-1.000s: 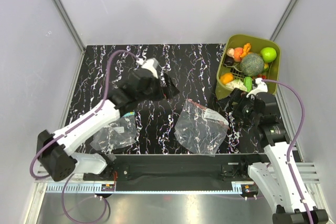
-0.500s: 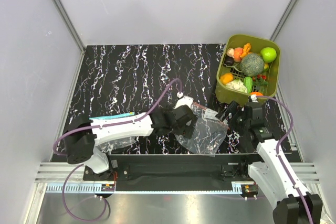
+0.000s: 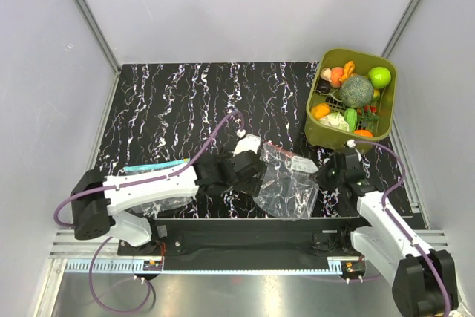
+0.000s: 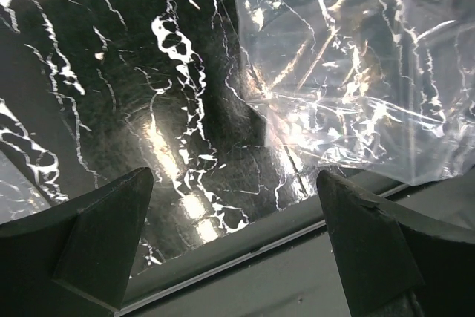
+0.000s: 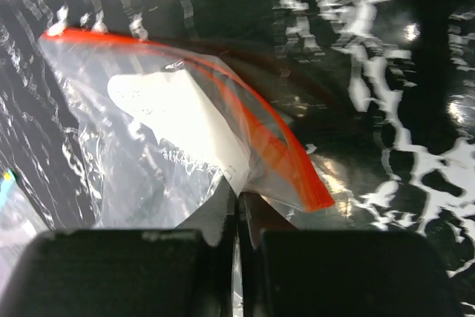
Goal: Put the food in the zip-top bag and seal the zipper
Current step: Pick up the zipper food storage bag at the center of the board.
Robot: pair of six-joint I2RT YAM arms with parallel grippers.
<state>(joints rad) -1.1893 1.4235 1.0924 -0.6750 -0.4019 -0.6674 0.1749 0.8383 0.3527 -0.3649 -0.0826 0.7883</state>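
Note:
The robot's left gripper is facing the bag's clear film [image 3: 277,192], a long way from the zipper, so it should move back and grab the zipper [image 3: 277,151] while the robot's right gripper lifts it over.
The zip-top bag [image 3: 288,185] lies crinkled near the table's front edge, and its red-orange zipper [image 5: 256,131] curves across the right wrist view. My right gripper [image 5: 238,202] is shut on the clear film just below that strip, at the bag's right corner [image 3: 320,177]. Low over the table, my left gripper [image 3: 258,172] stands wide open at the bag's left edge with nothing between its fingers [image 4: 111,220]; the bag [image 4: 349,72] fills the upper right of the left wrist view. The food [image 3: 356,90], a netted melon, a green apple [image 3: 380,76] and oranges, lies in the tub.
An olive-green tub [image 3: 315,120] stands at the back right corner. A second clear bag [image 3: 159,200] with a teal strip [image 3: 156,164] lies at the front left, partly under the left arm. The table's front edge [image 4: 245,246] runs just below the left fingers.
The left arm swung from the back left down to the bag's left edge. The right gripper came down from beside the tub to the bag's right corner and shut on it.

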